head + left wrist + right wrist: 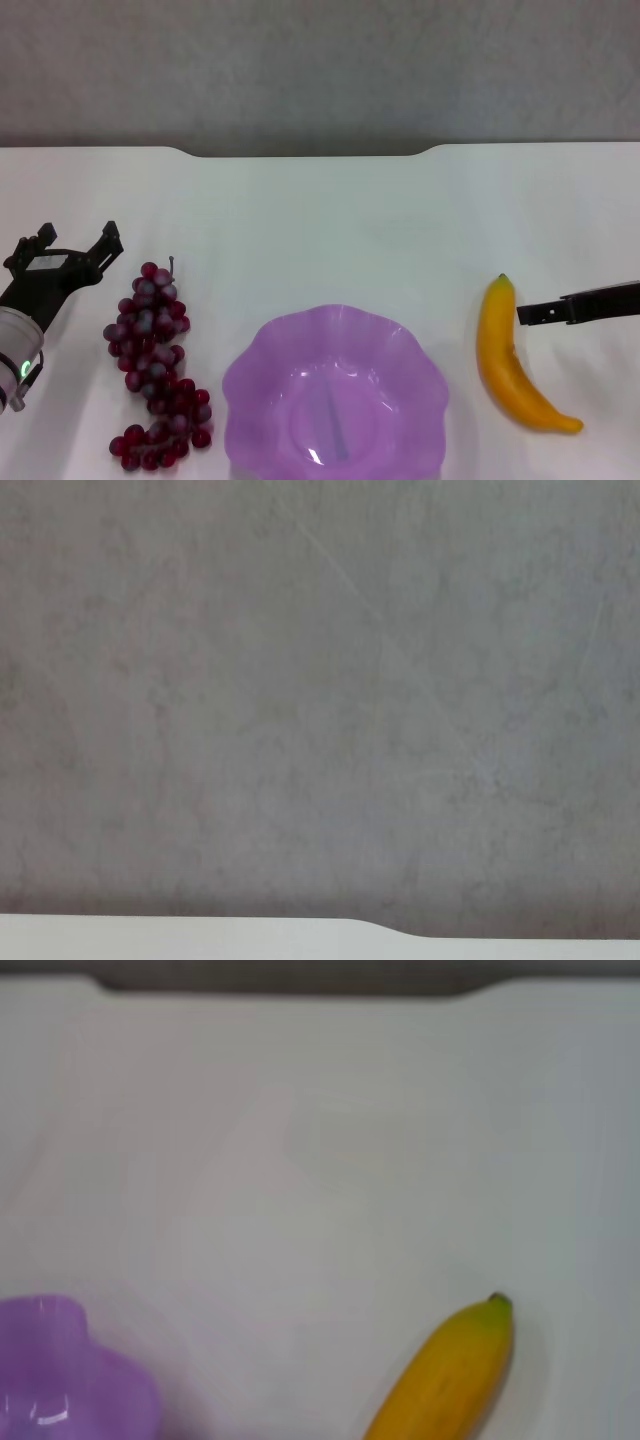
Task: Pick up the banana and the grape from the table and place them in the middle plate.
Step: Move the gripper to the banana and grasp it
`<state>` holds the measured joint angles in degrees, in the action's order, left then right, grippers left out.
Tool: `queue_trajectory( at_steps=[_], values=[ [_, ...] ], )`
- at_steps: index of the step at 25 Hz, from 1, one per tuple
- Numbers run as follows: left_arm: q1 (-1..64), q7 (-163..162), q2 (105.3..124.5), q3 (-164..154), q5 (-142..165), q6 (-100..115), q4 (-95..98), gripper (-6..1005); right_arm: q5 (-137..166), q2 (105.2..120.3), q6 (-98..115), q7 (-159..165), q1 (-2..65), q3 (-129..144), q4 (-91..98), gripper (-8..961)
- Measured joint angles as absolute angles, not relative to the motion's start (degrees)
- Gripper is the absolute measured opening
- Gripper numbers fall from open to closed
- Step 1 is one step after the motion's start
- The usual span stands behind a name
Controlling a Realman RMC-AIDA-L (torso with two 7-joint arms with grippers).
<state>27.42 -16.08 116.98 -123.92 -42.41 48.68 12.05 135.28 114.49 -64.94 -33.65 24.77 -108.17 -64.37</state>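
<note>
The banana is set apart from the purple plate by a clear gap [463, 350], so I should keep moving my right gripper to the banana's middle [499, 362] until its fingers reach both sides.
The banana [510, 360] lies on the white table [320, 220] to the right of the purple plate [262, 372]. It also shows in the right wrist view [450, 1375], green tip toward the far edge. The grape bunch [155, 370] lies left of the plate. My left gripper [70, 246] is open and empty, just left of the bunch's stem end. My right gripper [527, 312] reaches in from the right, close beside the banana's upper part. The plate holds nothing.
The table's far edge has a curved notch [305, 152] with a grey wall behind it. The left wrist view shows only that wall and the table edge [200, 925]. The plate's rim shows in the right wrist view [70, 1380].
</note>
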Motion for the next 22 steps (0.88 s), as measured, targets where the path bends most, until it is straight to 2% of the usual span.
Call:
queue_trajectory(
  at_steps=[12, 22],
  values=[
    [27.6, -16.1, 116.96, -123.9, -42.3, 48.7, 12.4, 893, 135.7, 114.75, -63.5, -35.9, 32.9, -105.8, -50.5, 875],
    [27.8, -16.1, 117.01, -123.9, -42.3, 48.7, 12.5, 894, 135.4, 114.79, -61.8, -37.1, 35.0, -105.0, -45.9, 872]
  ],
)
